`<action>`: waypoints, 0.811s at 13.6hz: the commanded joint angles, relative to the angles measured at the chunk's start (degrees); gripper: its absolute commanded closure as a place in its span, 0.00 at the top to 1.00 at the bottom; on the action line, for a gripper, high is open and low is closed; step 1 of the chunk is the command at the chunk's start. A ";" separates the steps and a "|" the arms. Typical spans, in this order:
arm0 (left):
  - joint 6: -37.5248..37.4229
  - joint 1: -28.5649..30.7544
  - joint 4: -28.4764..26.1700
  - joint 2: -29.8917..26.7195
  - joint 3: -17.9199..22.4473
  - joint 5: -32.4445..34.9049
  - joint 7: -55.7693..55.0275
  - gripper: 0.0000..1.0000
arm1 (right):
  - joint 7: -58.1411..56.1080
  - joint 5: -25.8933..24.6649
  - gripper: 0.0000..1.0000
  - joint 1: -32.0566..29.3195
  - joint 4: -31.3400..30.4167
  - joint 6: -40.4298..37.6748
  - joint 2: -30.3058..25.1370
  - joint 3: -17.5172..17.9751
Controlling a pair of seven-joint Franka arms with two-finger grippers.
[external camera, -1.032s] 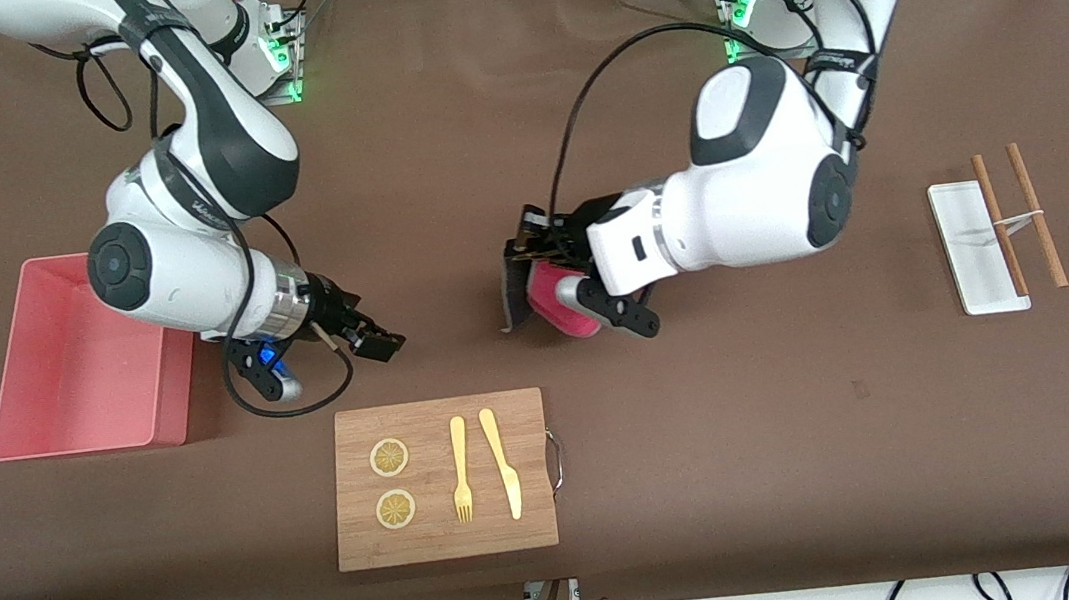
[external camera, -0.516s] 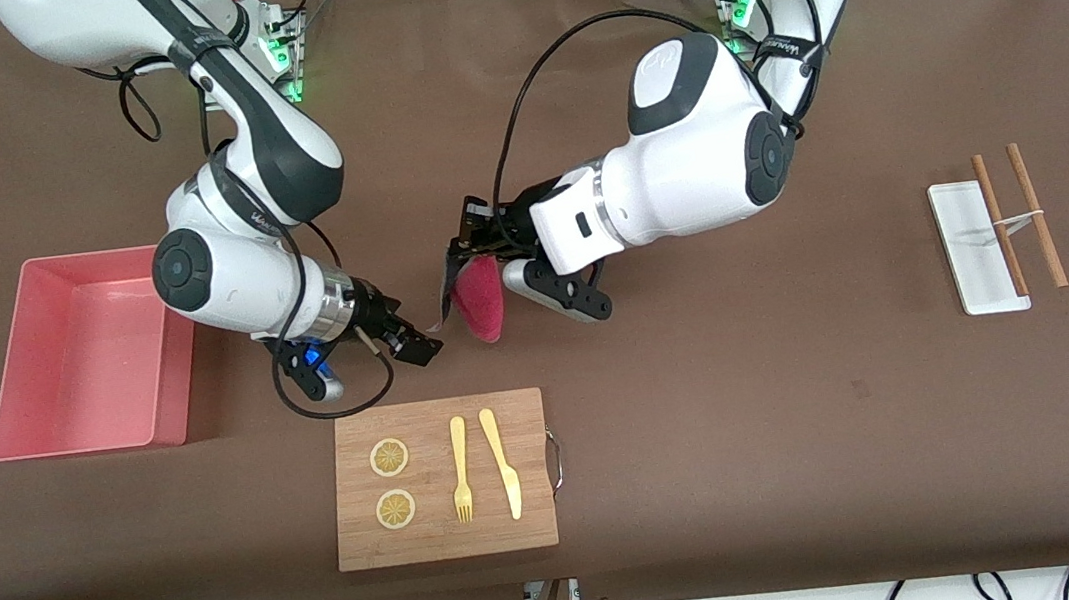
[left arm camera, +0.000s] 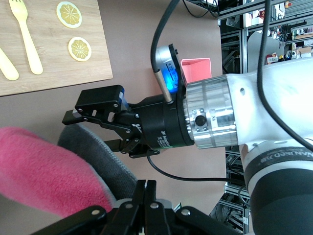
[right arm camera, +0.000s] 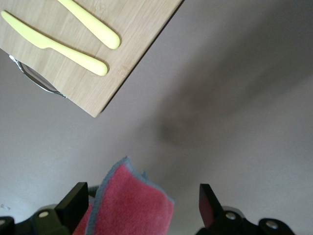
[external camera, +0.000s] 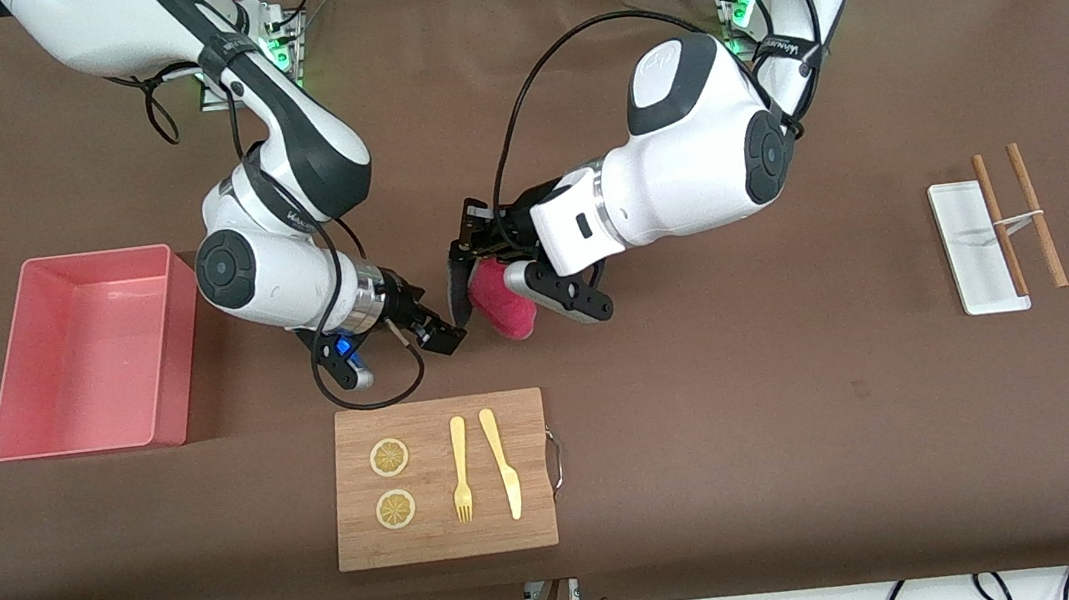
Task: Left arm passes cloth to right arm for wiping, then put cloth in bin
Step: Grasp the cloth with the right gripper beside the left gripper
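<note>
The grey edge (right arm camera: 128, 163) bends and ripples around its soft corner. The crimson-pink cloth (external camera: 506, 299) will droop into loose flaps when my right gripper carries it.
The crimson-pink cloth (external camera: 503, 310) with its grey edge hangs from my left gripper (external camera: 466, 270), which is shut on it above the table's middle, farther from the front camera than the cutting board. In the left wrist view the cloth (left arm camera: 44, 176) shows beside the shut fingers (left arm camera: 146, 191). My right gripper (external camera: 446, 335) is open and right beside the cloth. In the right wrist view a corner of the cloth (right arm camera: 132, 205) lies between its spread fingers (right arm camera: 78, 200), without touching them. The pink bin (external camera: 78, 352) stands empty at the right arm's end.
A wooden cutting board (external camera: 441, 537) with two lemon slices, a yellow fork (external camera: 460, 469) and a knife (external camera: 501, 463) lies nearer the front camera. A white stand with two wooden bars lies at the left arm's end.
My right gripper has moved from beside the bin toward the cloth. My left gripper carried the cloth toward the right arm, then held still; the cloth swung.
</note>
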 commanded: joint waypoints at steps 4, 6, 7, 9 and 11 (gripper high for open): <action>0.36 -0.14 0.31 -0.04 0.46 -1.57 -0.32 0.00 | -0.25 0.76 0.45 0.94 -1.77 1.42 0.87 0.68; 0.27 -0.05 0.31 -0.04 0.46 -1.57 -0.32 0.00 | -0.96 0.76 0.08 0.85 -1.68 0.89 0.61 0.59; 0.36 -0.05 0.31 -0.04 0.46 -1.57 -0.41 0.00 | -0.88 0.76 0.03 0.76 -1.68 0.89 0.61 0.59; 0.36 -0.05 0.31 -0.04 0.46 -1.57 -0.32 0.00 | -0.61 0.76 0.00 0.76 -1.68 0.89 0.61 0.68; 0.36 0.04 0.40 -0.04 0.46 -1.66 -0.32 0.00 | -0.52 0.84 0.00 0.85 -1.68 0.89 0.61 0.68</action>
